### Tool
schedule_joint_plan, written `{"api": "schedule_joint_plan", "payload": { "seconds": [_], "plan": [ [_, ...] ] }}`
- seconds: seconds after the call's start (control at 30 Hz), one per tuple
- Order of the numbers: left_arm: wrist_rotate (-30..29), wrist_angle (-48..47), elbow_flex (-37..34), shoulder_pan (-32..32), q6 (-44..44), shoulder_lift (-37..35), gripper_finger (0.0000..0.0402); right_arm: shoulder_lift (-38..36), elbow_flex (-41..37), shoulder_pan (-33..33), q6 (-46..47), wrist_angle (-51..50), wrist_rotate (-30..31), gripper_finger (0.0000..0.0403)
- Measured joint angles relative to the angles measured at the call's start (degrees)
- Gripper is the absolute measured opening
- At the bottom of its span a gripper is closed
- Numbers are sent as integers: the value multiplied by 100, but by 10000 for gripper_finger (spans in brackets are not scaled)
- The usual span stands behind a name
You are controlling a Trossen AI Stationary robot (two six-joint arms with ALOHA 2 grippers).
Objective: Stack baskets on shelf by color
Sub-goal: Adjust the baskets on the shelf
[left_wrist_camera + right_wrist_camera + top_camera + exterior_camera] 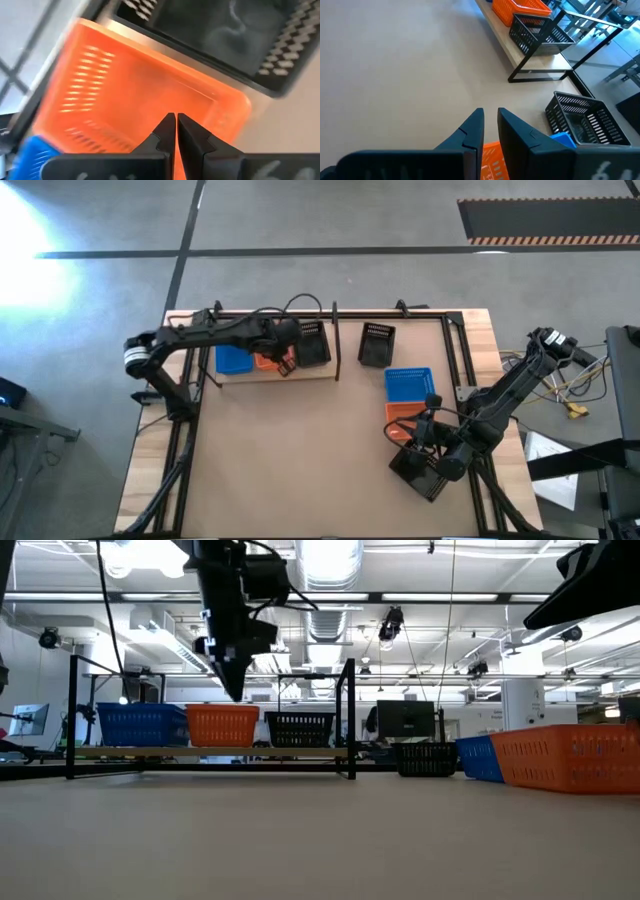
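I can see a gap point(262, 728) between the orange basket and the black basket on the shelf, so next my left gripper comes in from the blue basket's side point(174, 726) and pushes toward that gap.
The shelf point(322, 372) stands at the table's far left and carries a blue basket point(233, 360), an orange basket point(264, 361) and a black basket point(312, 346) side by side. My left gripper point(286, 366) point(175, 118) is shut and hangs just above the orange basket point(140, 85), fingers pointing down. On the tabletop lie a black basket point(376, 345), a blue one point(408, 383), an orange one point(403, 416) and another black one point(420, 472). My right gripper point(490, 111) hovers over that orange basket point(492, 159), its fingers a narrow gap apart and holding nothing.
Thin black rods point(349, 720) frame the shelf and stand up at its ends. The right arm point(500, 395) reaches in from the table's right edge over the near black basket. Bare tabletop point(290, 450) spreads across the near left and middle.
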Motion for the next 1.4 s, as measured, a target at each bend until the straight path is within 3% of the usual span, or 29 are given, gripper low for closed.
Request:
{"api": "schedule_joint_plan", "payload": {
  "seconds": [0.17, 0.6, 0.83, 0.97, 1.17, 1.3, 1.4],
  "plan": [
    [404, 269, -373, -4, 263, 53, 1, 0, 0, 0, -2, 2, 0, 47],
    [448, -114, -435, -9, 545, -97, 1, 0, 0, 0, -4, 17, 0, 47],
    [396, -119, -433, -69, 526, -512, 1, 0, 0, 0, -7, 17, 0, 47],
    [301, -340, -431, -182, -91, -961, 1, 0, 0, 0, -5, 17, -1, 47],
    [-104, -1385, -555, -9, -1289, -1546, 1, 0, 0, 0, -4, 41, 0, 47],
    [-425, -1240, -1003, 312, -1334, -1769, 1, 0, 0, 0, -10, 42, 0, 47],
    [-450, -562, -1465, 632, -919, -1813, 1, 0, 0, 0, -22, 42, 0, 47]
  ]
}}
